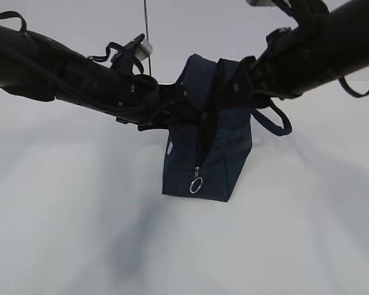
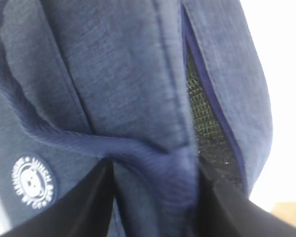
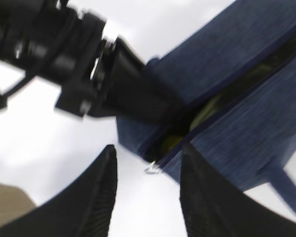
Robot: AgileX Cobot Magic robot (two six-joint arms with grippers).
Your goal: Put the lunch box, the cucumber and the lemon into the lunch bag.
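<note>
The bag's opening is below my left gripper as it reaches over, so next my left gripper moves back and pinches the bag's side edge before my right gripper takes the ring pull.
The dark navy lunch bag stands on the white table, its zipper open and the silver ring pull hanging low at the front. My left gripper is at the bag's upper left. In the left wrist view it is open around a fold of the bag's fabric beside the mesh-lined opening, closing on it. My right gripper is open and empty above the table, near the ring pull. A yellow-green patch shows inside the opening. The lunch box, cucumber and lemon cannot be told apart.
The bag's loop handle hangs on its right side. A round white logo sits on the bag's left face. The white table lies around the bag. Both arms crowd the bag's top.
</note>
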